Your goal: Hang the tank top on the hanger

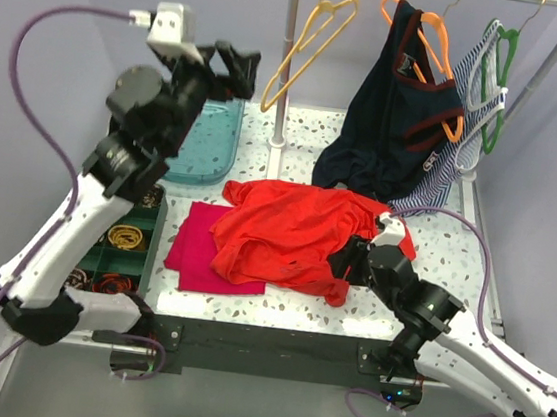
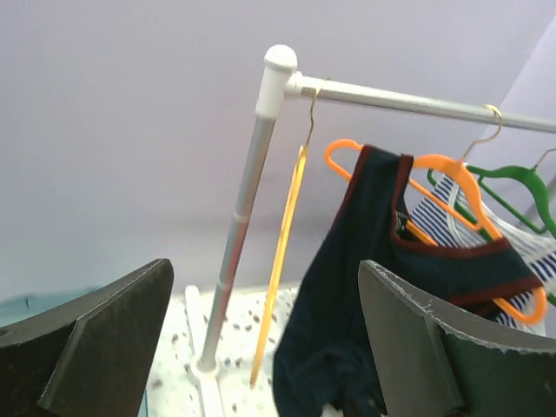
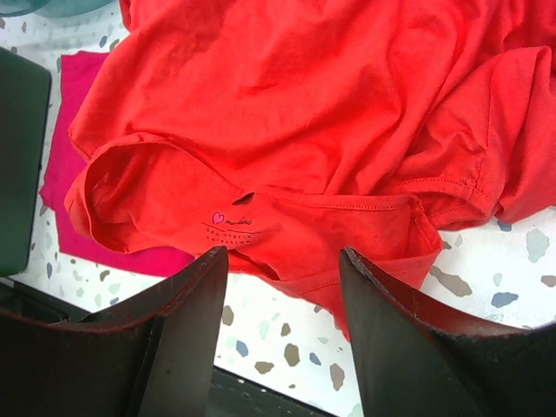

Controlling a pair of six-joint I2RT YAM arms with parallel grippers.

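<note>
My left gripper should carry on moving toward the yellow-orange hanger (image 2: 281, 256), to its near end (image 1: 269, 101), until the open fingers straddle it, because the hanger hangs edge-on in line with those fingers.
The red-orange tank top (image 1: 301, 231) lies crumpled in the middle of the table, its neck label up in the right wrist view (image 3: 287, 130). The pale yellow-orange hanger (image 1: 309, 53) hangs by its metal hook at the left end of the rail; it shows edge-on in the left wrist view (image 2: 282, 252). My left gripper (image 1: 236, 71) is open and empty, raised high, a little left of that hanger. My right gripper (image 1: 344, 266) is open and empty, low at the tank top's near right edge, its jaws just above the cloth (image 3: 347, 261).
A white rack with rail (image 2: 408, 100) and upright pole (image 1: 286, 63) stands at the back. A navy top on a bright orange hanger (image 1: 395, 111) and a green hanger (image 1: 498, 67) with a striped top hang right. A magenta cloth (image 1: 198, 250), a teal tray (image 1: 211, 140) and a compartment box (image 1: 123, 246) lie left.
</note>
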